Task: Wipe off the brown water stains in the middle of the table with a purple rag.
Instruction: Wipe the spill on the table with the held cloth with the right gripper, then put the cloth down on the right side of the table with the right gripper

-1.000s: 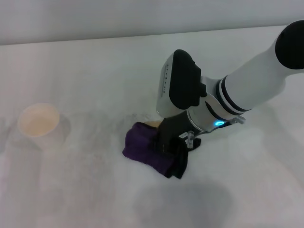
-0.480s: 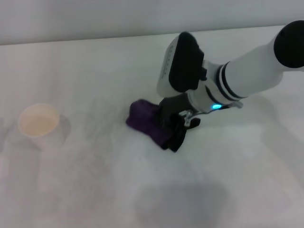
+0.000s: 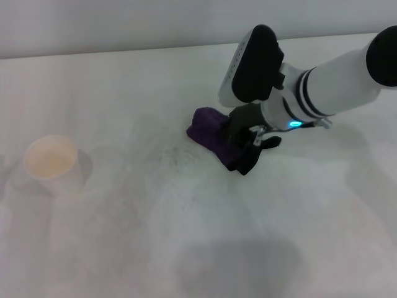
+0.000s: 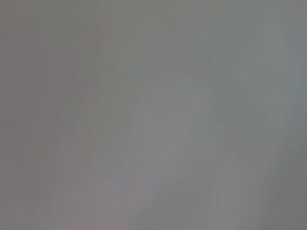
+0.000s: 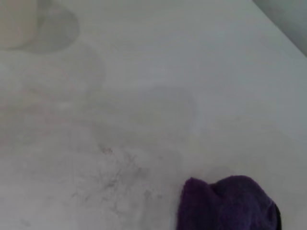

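Note:
Grey speckled smudges [image 3: 176, 153] sit between the purple rag and the paper cup, so next my right gripper wipes the rag back over them [image 3: 166, 180] toward the cup.
My right gripper [image 3: 243, 149] is shut on the purple rag [image 3: 209, 135] and presses it onto the white table [image 3: 186, 236], right of centre in the head view. The rag's black tail hangs under the fingers. The rag also shows in the right wrist view [image 5: 225, 205]. No brown water stain is in view; only faint grey speckled smudges [image 3: 177, 155] lie left of the rag, also seen in the right wrist view [image 5: 115, 179]. My left gripper is out of view; the left wrist view shows only plain grey.
A white paper cup [image 3: 51, 162] stands at the left of the table, and its edge shows in the right wrist view [image 5: 17, 21]. The table's far edge runs along the top of the head view.
My right gripper has dragged the rag up and to the right across the table, away from me. The tan patch seen beside the rag a second ago no longer shows.

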Robot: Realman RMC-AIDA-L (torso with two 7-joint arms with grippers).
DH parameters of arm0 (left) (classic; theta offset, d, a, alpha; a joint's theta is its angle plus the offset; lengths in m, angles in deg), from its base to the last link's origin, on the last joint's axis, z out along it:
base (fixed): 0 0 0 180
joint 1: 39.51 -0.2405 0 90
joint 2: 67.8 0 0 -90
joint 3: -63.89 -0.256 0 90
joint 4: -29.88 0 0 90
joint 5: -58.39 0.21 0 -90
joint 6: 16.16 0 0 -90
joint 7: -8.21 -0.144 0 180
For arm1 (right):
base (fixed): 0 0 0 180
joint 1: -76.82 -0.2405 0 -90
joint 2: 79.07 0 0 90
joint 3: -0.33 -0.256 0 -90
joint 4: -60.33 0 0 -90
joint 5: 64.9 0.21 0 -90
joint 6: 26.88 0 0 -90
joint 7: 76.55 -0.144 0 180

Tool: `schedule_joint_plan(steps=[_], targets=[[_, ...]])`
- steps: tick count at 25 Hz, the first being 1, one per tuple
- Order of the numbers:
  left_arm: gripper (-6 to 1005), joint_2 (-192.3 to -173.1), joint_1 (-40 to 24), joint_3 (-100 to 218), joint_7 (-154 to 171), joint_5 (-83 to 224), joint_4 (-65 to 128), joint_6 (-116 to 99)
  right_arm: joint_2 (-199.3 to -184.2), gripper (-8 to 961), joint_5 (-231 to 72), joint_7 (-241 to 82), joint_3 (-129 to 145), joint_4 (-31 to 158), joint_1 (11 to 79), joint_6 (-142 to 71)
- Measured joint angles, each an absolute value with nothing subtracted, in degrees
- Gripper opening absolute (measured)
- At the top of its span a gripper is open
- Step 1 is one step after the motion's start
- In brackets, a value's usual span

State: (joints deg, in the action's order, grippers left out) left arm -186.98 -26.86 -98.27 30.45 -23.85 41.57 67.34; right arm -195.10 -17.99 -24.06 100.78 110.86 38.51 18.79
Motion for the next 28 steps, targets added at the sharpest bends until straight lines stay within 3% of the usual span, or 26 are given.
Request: schedule_joint_plan(steps=[14, 18, 28], targets=[[889, -186.99, -26.06, -98.27, 33.49, -23.88, 41.51, 67.85, -195.31, 80, -2.83, -16.15, 113.82, 114.75, 37.99, 23.15], [889, -186.98, -25.98, -98.27, 33.52, -24.19, 41.48, 68.01, -194.76, 80, -3.8, -16.15, 113.2, 113.12, 38.36, 19.87], [888, -186.98, -25.83, -98.26, 33.53, -24.46, 41.47, 68.04, -194.49, 81, -12.56, -16.7, 95.57, 114.96, 46.11, 18.69]])
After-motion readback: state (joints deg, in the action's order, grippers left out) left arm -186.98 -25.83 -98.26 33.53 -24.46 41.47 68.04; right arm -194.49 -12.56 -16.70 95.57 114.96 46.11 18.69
